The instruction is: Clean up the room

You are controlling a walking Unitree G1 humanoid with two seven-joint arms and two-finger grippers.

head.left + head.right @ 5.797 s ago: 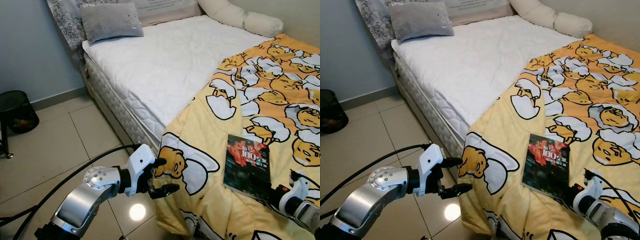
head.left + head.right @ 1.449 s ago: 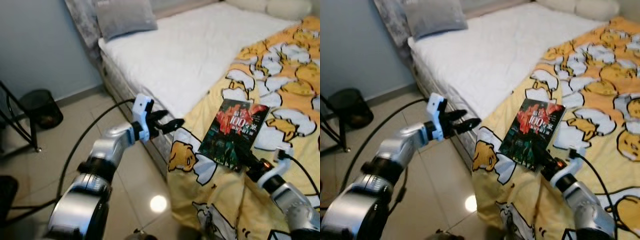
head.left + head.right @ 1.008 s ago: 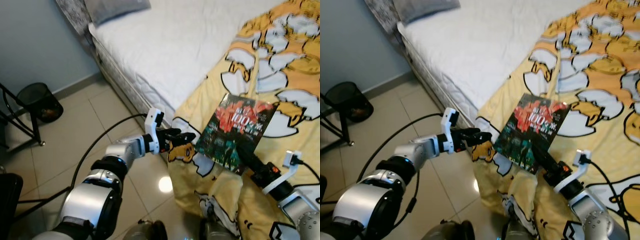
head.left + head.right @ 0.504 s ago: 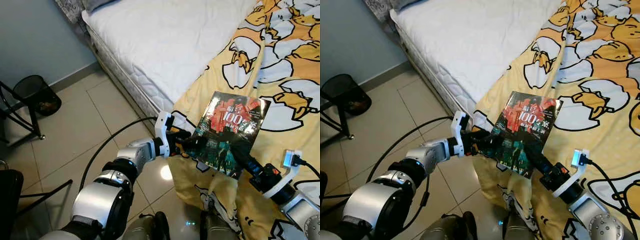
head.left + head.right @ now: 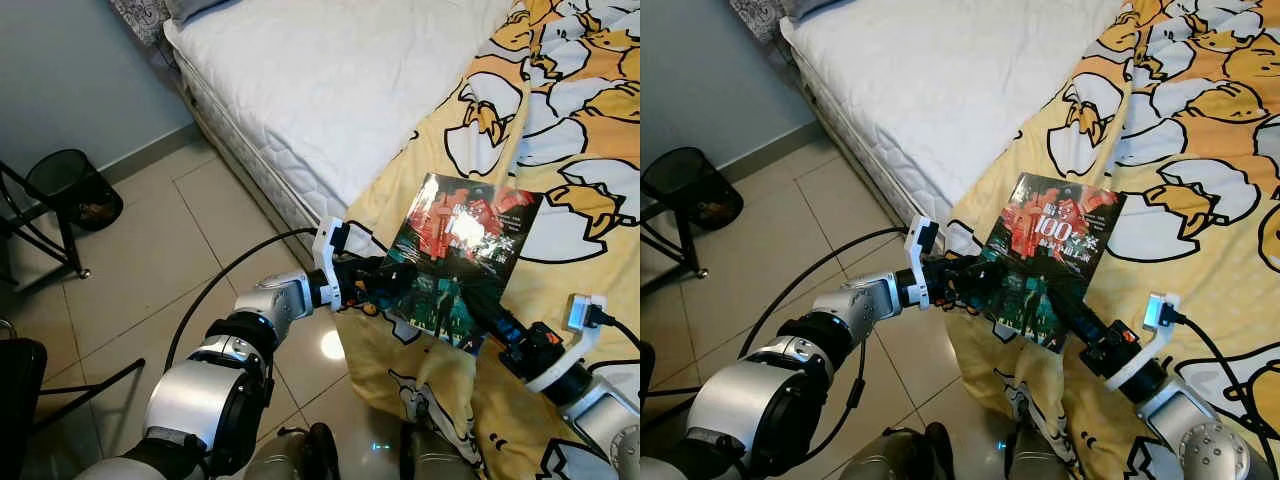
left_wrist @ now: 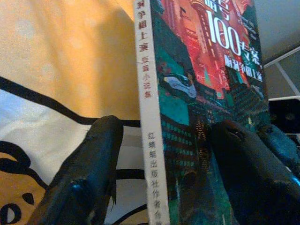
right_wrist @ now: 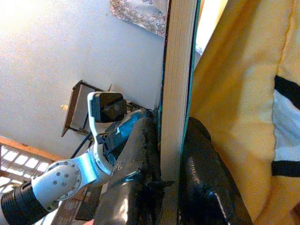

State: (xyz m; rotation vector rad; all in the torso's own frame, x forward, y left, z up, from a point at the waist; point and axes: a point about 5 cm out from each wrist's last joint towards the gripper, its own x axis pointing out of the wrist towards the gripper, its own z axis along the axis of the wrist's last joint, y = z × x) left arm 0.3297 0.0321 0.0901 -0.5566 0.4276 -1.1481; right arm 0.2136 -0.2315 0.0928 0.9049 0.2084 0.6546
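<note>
My left gripper will carry the book [image 5: 464, 258] over the mattress, and the book's back cover will swing open on the way once my right gripper lets go of the page edge, because the left gripper's fingers straddle only the white spine [image 6: 150, 112].
A paperback book [image 5: 460, 245] with a red and teal cover is held up above the yellow blanket [image 5: 570, 150] at the bed's corner. My right gripper [image 5: 485, 318] is shut on its lower edge; the right wrist view shows both fingers [image 7: 136, 154] pinching the page block [image 7: 178, 70]. My left gripper [image 5: 392, 285] reaches in from the floor side at the book's lower left edge. In the left wrist view its fingers [image 6: 89, 173] stand open on either side of the white spine [image 6: 149, 140], with a gap on the back side.
The bed's white mattress [image 5: 330, 90] runs along the back. A black wire bin [image 5: 75, 185] and a black stand's legs [image 5: 40, 225] sit on the tiled floor [image 5: 180, 260] at the left. A black cable [image 5: 215, 295] loops by my left arm.
My right arm held the book up off the blanket while the camera tilted down. Over the last half second the book tipped up slightly and my left gripper's fingers slid further around its edge.
</note>
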